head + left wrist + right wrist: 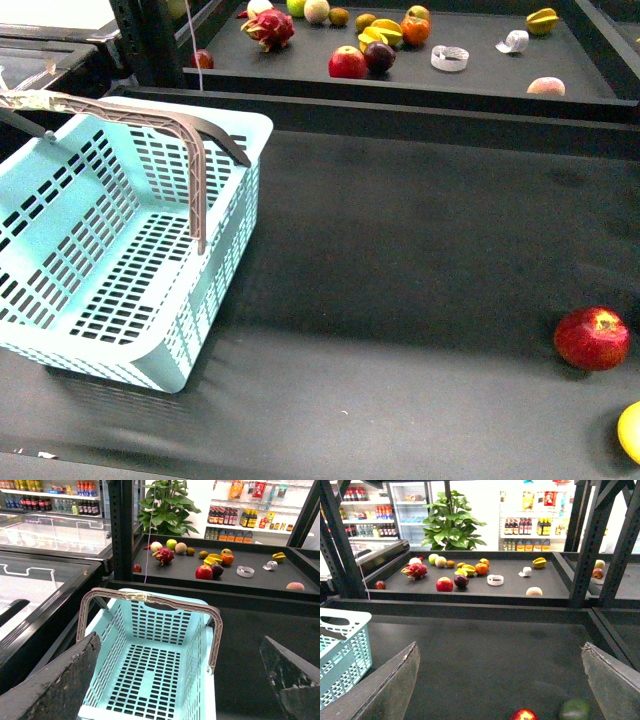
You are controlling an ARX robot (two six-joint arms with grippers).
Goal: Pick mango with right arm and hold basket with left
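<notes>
The grey-brown handles (150, 598) curve over the turquoise basket's wide opening, so the basket (150, 670) will hang with its opening open once the robot lifts it.
The turquoise basket (150, 360) stands on the dark table at the left, both grey-brown handles (190, 150) up. It looks empty in the left wrist view (197, 655), and its corner shows in the right wrist view (340, 650). A yellow fruit, the mango (631, 430), is cut off at the right edge near the front. My left gripper (175, 690) is open short of the basket. My right gripper (500, 690) is open and empty over the table. A blurred greenish round thing (577, 709) lies past its fingertips. Neither arm shows in the front view.
A red apple (592, 338) lies beside the mango and also shows in the right wrist view (522, 715). The raised back shelf (420, 90) holds a dragon fruit (268, 28), another red apple (347, 63), a star fruit (542, 20) and several other fruits. Black frame posts (585, 540) flank it.
</notes>
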